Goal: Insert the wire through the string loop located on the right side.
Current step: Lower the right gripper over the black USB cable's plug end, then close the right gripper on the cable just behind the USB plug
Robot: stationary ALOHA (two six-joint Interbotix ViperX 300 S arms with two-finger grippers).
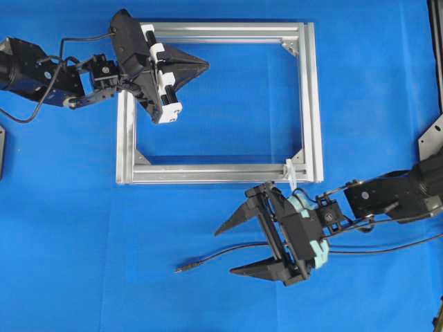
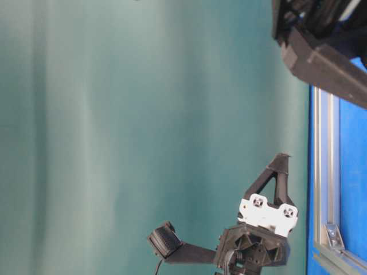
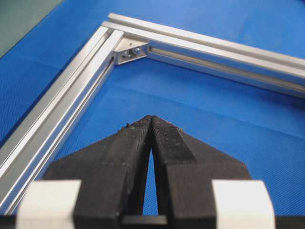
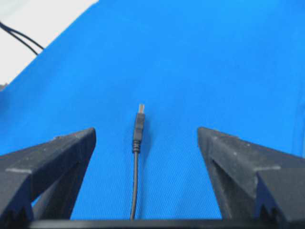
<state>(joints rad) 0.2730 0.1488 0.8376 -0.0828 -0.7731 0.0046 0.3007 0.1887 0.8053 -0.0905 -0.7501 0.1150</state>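
My right gripper should keep going down until its fingers close just behind the plug (image 1: 208,258) and leave the plug's tip free, because the wire (image 1: 242,245) runs lengthwise midway between its open fingers.
The wire (image 1: 208,259) is a thin black cable lying on the blue cloth, its plug (image 1: 182,268) pointing left. My right gripper (image 1: 225,252) is open and straddles it, with one finger on each side and neither touching. In the right wrist view the wire (image 4: 135,171) runs up the middle between the wide-apart fingers of the right gripper (image 4: 146,136), ending in the plug (image 4: 138,125). The white string loop (image 1: 291,170) stands on the frame's near bar at its right corner, just behind the right arm. My left gripper (image 1: 205,66) is shut and empty over the frame's top left; the left wrist view shows its tips (image 3: 151,120) pressed together.
A rectangular aluminium frame (image 1: 315,104) lies on the blue cloth, with silver corner brackets (image 3: 129,52). Thicker black cables (image 1: 387,245) trail from the right arm to the right edge. Dark fixtures sit at the right edge (image 1: 430,138).
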